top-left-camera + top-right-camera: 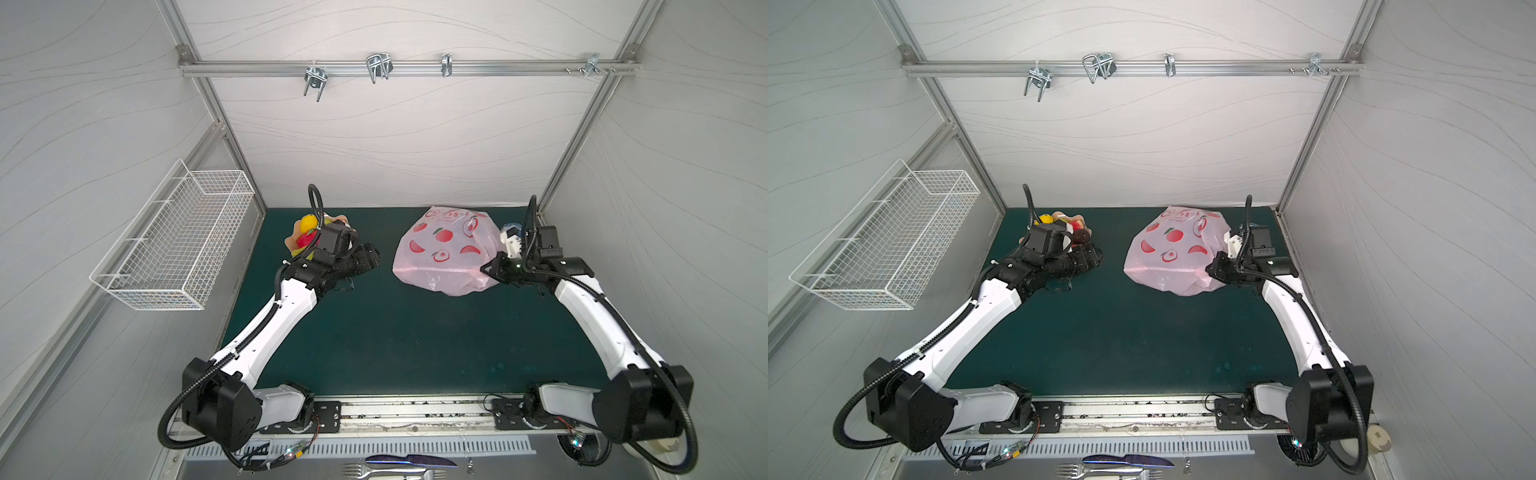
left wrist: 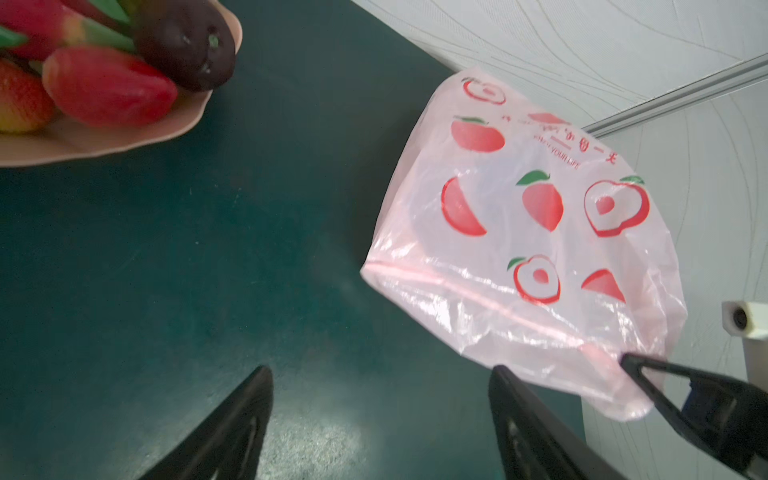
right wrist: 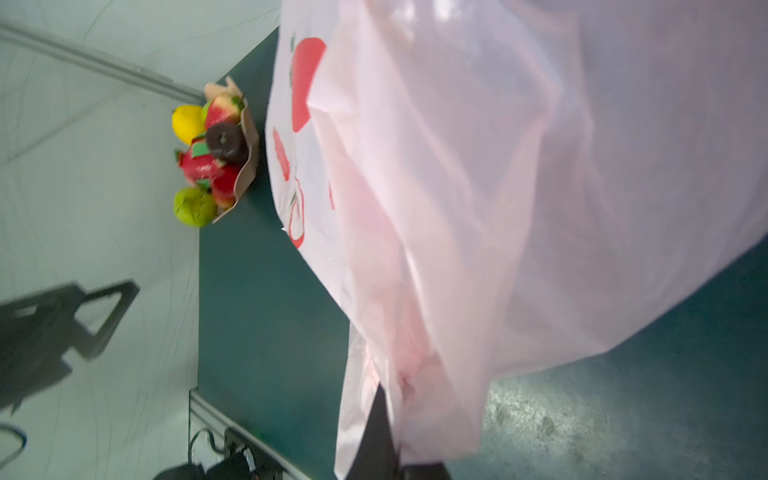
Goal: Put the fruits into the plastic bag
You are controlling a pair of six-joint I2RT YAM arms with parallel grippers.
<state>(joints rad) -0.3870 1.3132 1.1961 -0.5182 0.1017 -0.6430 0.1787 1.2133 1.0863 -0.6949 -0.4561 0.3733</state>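
Observation:
Next, my right gripper lays the plastic bag down with its opening toward the fruits (image 1: pixel 308 227) and then grips the bag's opening, because it is holding the bag by its closed near edge (image 1: pixel 444 290).
The fruits sit heaped in a peach dish (image 1: pixel 340 217) at the back left: a yellow lemon (image 1: pixel 308 222), a pink-red dragon fruit (image 3: pixel 197 164), a green pear (image 3: pixel 194 207), red pieces (image 2: pixel 108 85) and a dark round one (image 2: pixel 187 45). The pale-pink plastic bag (image 1: pixel 444 253) (image 1: pixel 1173 253) billows in the air at the back middle. My right gripper (image 1: pixel 488 268) (image 3: pixel 380 390) is shut on the bag's near right edge. My left gripper (image 1: pixel 374 255) (image 2: pixel 381 370) stands open over bare mat between dish and bag, holding nothing.
A blue-and-white bowl (image 1: pixel 509 227) shows partly behind the right wrist. A white wire basket (image 1: pixel 174 241) hangs on the left wall. Metal hooks (image 1: pixel 378 66) hang from the back rail. Cutlery (image 1: pixel 399 465) lies below the table's front edge.

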